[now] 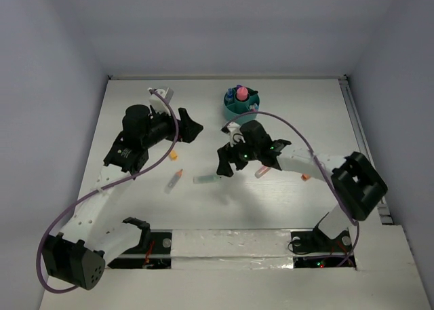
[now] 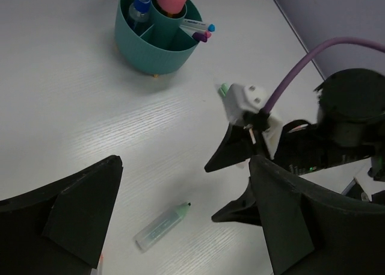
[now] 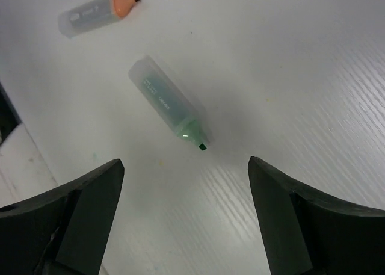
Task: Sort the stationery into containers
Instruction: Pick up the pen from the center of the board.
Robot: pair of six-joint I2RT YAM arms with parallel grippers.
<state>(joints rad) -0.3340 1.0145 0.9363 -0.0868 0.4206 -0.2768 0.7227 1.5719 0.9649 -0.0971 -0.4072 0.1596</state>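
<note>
The green highlighter point(image 3: 163, 97) is lying at an angle to my right gripper's fingers, so when my right gripper closes on it near its tip point(image 3: 189, 129) next, the fingers will swing it into line with them.
The teal organiser point(image 1: 241, 104) stands at the back and holds a pink item, a blue-capped bottle and pens; it also shows in the left wrist view point(image 2: 157, 40). An uncapped green highlighter point(image 1: 205, 179) lies on the table, also seen in the left wrist view point(image 2: 162, 227) and the right wrist view point(image 3: 171, 103). An orange highlighter point(image 1: 174, 181) lies left of it point(image 3: 99, 13). My right gripper point(image 1: 226, 164) is open and empty just above the green highlighter's tip point(image 3: 186, 221). My left gripper point(image 1: 192, 128) is open and empty, raised left of the organiser point(image 2: 180, 227).
A small orange cap point(image 1: 174, 156) lies under the left arm. A pink item point(image 1: 262, 173) and another orange cap point(image 1: 306, 178) lie by the right arm. A small green piece point(image 2: 224, 89) sits near the right wrist. Grey walls enclose the table.
</note>
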